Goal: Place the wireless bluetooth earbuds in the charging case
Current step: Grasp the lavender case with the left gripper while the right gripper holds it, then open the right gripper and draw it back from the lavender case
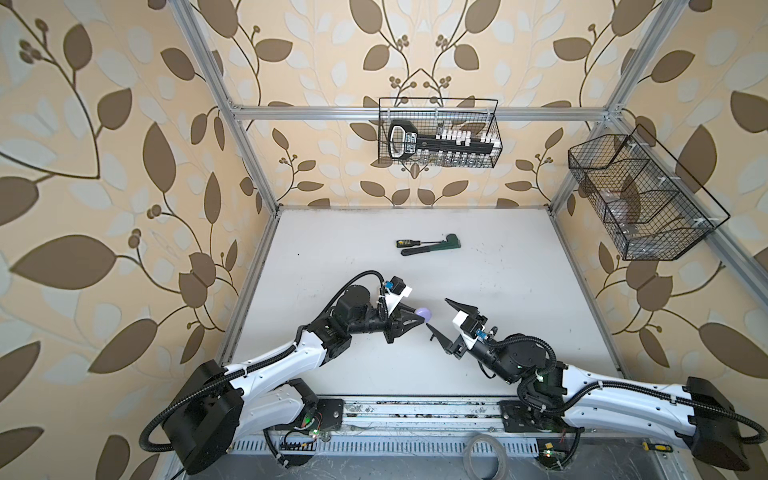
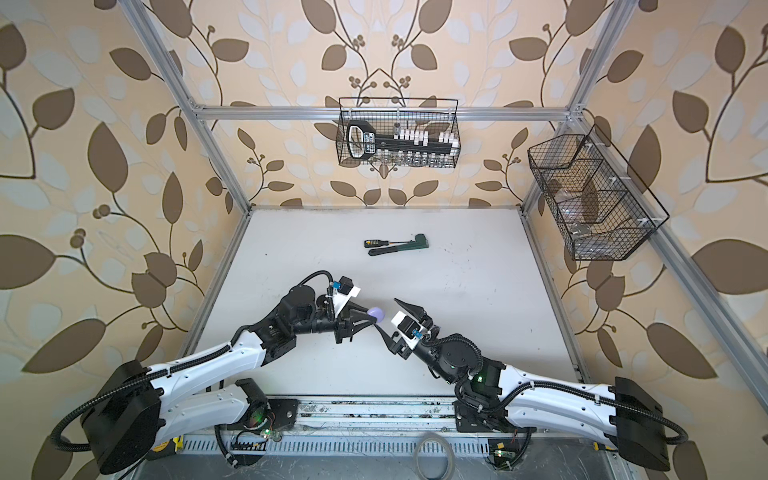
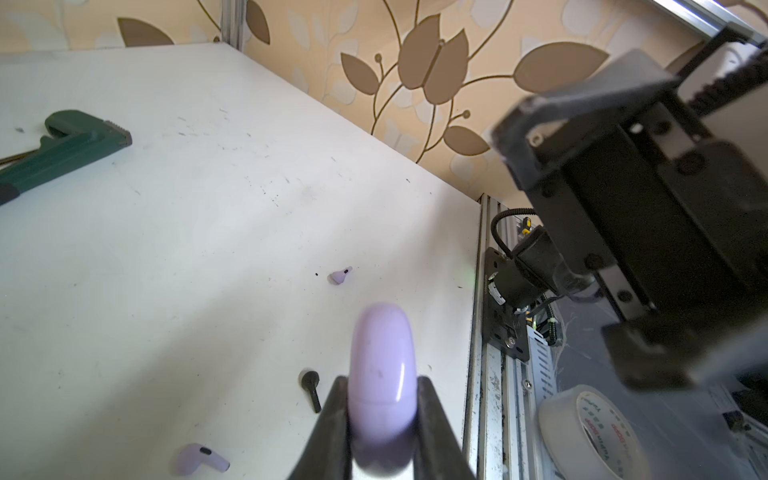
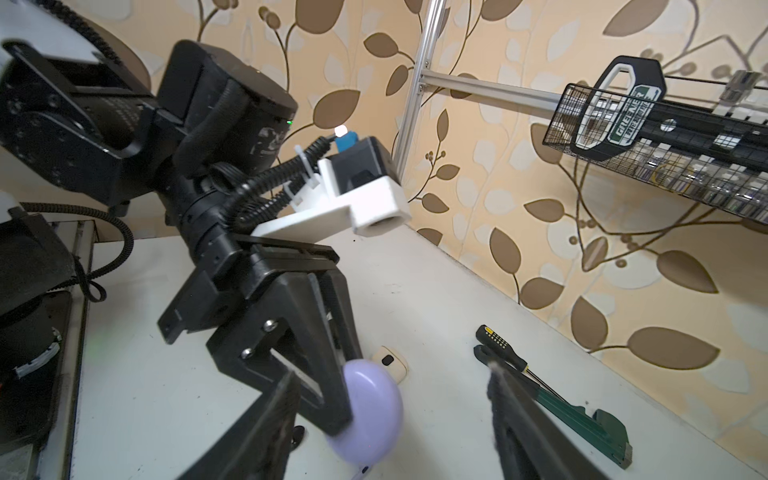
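Observation:
The lavender charging case [image 4: 372, 406] is closed in my left gripper, so my right gripper should bring one finger to the lid's edge [image 4: 374, 444] and swing the lid open before putting earbuds in.
The lavender charging case [image 1: 424, 312] [image 2: 377, 313] hangs above the table's middle, lid closed, with my left gripper [image 1: 420, 316] [image 3: 382, 380] shut on its sides. In the left wrist view the case [image 3: 382, 365] sticks out past the fingertips. My right gripper [image 1: 437, 313] [image 4: 390, 386] stands open just right of the case, its fingertips pointing toward it, not touching. On the table below lie two lavender earbuds [image 3: 340, 275] [image 3: 199, 459], a black earbud [image 3: 311, 388] and a white earbud [image 4: 390, 361] case.
A green wrench [image 1: 436, 246] and a black screwdriver [image 1: 409, 242] lie toward the back of the table. Two wire baskets [image 1: 438, 133] [image 1: 640, 199] hang on the frame. A tape roll [image 1: 484, 455] sits beyond the front rail.

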`<state>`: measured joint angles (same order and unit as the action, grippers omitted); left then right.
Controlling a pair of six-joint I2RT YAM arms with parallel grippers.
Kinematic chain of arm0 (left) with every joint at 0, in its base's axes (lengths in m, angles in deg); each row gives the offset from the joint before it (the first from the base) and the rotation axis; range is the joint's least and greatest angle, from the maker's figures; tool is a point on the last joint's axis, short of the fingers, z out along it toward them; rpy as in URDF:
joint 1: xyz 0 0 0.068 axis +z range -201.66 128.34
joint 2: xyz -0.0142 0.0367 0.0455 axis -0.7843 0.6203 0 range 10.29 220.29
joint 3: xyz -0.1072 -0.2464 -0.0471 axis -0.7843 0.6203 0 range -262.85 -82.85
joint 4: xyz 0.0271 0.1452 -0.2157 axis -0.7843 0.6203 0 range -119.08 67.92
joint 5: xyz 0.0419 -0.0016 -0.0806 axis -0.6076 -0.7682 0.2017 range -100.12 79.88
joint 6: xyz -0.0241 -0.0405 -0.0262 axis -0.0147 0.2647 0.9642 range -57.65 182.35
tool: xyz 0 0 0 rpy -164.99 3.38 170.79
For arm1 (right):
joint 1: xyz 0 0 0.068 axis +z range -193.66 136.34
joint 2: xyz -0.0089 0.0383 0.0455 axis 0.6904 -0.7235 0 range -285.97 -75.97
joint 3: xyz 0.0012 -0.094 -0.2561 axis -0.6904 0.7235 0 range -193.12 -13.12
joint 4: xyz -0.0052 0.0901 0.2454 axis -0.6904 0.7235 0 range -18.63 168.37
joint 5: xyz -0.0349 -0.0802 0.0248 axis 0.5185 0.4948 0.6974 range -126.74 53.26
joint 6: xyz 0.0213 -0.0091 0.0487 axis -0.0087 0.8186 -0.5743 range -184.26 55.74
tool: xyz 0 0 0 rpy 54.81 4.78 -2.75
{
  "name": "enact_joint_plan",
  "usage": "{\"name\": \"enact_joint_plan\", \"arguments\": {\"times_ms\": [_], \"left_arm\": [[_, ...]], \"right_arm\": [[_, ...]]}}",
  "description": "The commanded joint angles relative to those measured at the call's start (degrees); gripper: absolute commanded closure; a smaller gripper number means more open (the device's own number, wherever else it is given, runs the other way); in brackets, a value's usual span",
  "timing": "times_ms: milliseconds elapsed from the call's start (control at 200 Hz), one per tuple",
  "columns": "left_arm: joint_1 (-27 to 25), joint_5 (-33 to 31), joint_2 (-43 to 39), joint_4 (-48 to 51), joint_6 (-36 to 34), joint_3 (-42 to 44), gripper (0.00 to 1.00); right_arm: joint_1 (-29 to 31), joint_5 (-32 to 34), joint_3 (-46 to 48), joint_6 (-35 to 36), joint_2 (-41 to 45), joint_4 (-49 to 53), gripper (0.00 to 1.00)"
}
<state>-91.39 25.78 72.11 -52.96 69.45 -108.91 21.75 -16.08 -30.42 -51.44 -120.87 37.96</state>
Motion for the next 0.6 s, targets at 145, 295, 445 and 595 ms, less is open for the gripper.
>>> {"name": "enact_joint_plan", "arguments": {"times_ms": [145, 295, 445, 595], "left_arm": [[-1.09, 5.2, -3.42, -12.07, -7.04, 4.01, 1.0], [-1.23, 5.92, -3.1, -21.24, -8.1, 8.03, 1.0], [-1.31, 7.03, -4.4, -21.7, -10.98, 9.31, 1.0], [-1.32, 8.35, -4.0, -21.65, -11.59, 9.03, 1.0]], "right_arm": [[-1.47, -0.78, -1.84, -5.25, -2.61, 2.97, 0.28], [-1.39, -1.23, -3.34, -5.76, -4.89, 3.26, 0.29], [-1.42, -0.92, -3.71, -5.94, -5.63, 3.1, 0.29], [-1.56, -1.15, -3.99, -6.01, -6.06, 3.28, 0.3]]}}
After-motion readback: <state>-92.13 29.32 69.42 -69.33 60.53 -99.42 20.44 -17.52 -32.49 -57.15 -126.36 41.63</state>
